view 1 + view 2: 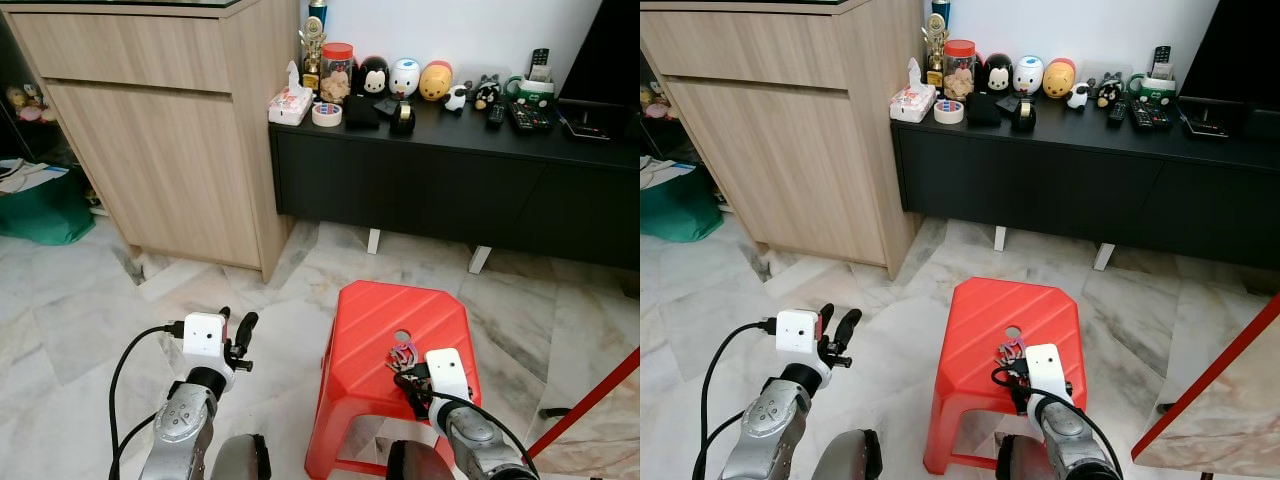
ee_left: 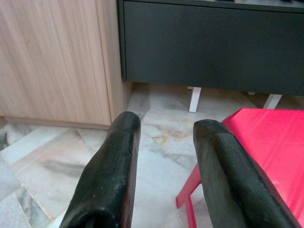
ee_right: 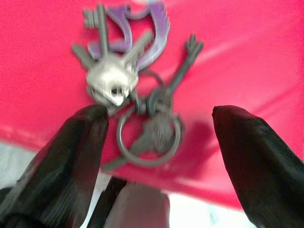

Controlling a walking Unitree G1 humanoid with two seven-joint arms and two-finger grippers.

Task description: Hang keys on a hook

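Note:
My gripper will lift the silver keys, and the purple tag (image 3: pixel 160 34) will come with them and hang below, since the keys are strung on linked rings (image 3: pixel 148 135).
A bunch of silver keys on rings with a purple tag (image 3: pixel 130 76) lies on top of a red plastic stool (image 1: pixel 375 320), near the stool's round hole. My right gripper (image 3: pixel 159 123) hangs just over the keys, open, with one black finger (image 3: pixel 71 152) on each side of the ring and touching nothing. In the left eye view the keys (image 1: pixel 402 355) sit right in front of that gripper (image 1: pixel 404 376). My left gripper (image 1: pixel 236 335) is held open over the floor to the left of the stool, with nothing between its fingers (image 2: pixel 109 180).
A tall wooden cabinet (image 1: pixel 170 130) stands at the back left. Beside it is a low black console (image 1: pixel 450 185) carrying a jar, figurines, tape and remotes. A green bag (image 1: pixel 45 205) lies at far left. A red bar (image 1: pixel 590 400) slants at the right.

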